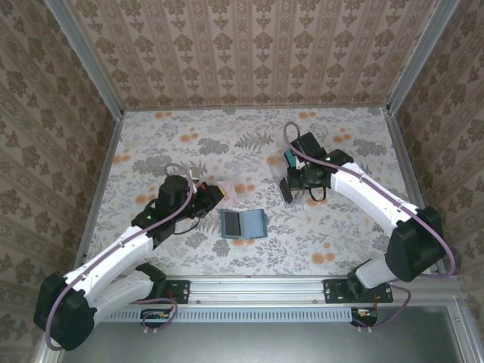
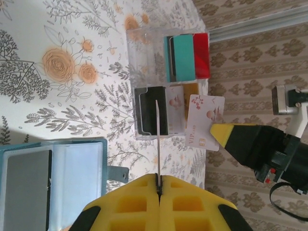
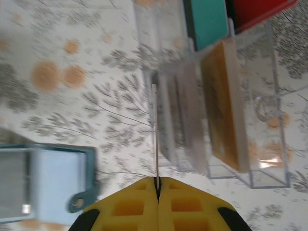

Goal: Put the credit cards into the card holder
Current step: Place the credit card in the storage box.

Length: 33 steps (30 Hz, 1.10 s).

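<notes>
The robot's right gripper should keep going into the gap in the clear rack and let go of the card there, since the VIP card is parallel to the upright cards.
The card holder lies open on the table between the arms, dark teal with grey pockets. My left gripper is shut on a thin credit card seen edge-on, pale pink from above, just up-left of the holder. My right gripper is shut on another card seen edge-on; in the left wrist view it is a white VIP card. It hangs beside the clear rack.
The clear plastic rack holds upright teal, red, black and tan cards at the right middle of the table. Patterned walls and metal rails enclose the table.
</notes>
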Tool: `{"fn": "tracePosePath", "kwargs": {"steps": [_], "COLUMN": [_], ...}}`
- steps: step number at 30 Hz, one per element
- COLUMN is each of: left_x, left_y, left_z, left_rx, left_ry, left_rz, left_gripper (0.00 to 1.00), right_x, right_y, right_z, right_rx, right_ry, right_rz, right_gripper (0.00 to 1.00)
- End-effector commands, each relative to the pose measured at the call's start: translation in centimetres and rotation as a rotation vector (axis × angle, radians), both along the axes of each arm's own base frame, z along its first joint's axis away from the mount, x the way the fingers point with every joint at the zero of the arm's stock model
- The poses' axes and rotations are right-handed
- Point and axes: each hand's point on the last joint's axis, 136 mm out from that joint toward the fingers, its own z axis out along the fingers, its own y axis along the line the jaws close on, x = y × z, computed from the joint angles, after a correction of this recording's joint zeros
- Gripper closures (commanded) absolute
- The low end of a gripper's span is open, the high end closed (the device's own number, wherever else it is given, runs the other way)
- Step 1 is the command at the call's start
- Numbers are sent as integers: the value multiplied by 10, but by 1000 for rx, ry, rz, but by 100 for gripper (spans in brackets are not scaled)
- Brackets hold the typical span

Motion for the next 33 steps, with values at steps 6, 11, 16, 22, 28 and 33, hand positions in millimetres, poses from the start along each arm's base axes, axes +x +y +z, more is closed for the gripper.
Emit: {"fn": "tracePosePath", "kwargs": {"steps": [6,11,16,22,28,33], "left_x": [-4,-5,-6,-6,-6,-6], "left_y": [-2,-3,-3,-3,-4,-4], "left_z": [-8,-10,-14,-16,-15,-15], "left_rx": [37,42,45,44,39,39], "left_ry": [-14,-14,-8,-4,-7,-6], "left_rz": [-24,-25,-25,-19,-24,-24], "left_gripper": [100,100,100,100,100,100], "right_x": [7,15,20,25,30,28], "right_y": [-14,-11,-8,-5,-15,-15], "right_z": [-14,-26,-32,-31,-45,-50], "right_rx": [-174,-197,-206,-194,-271,-277], "right_ry": [-2,7,4,-29,-8,5], "right_rz": [76,94,108,115,109,108], "right_gripper": [92,92,91,91,91,86]}}
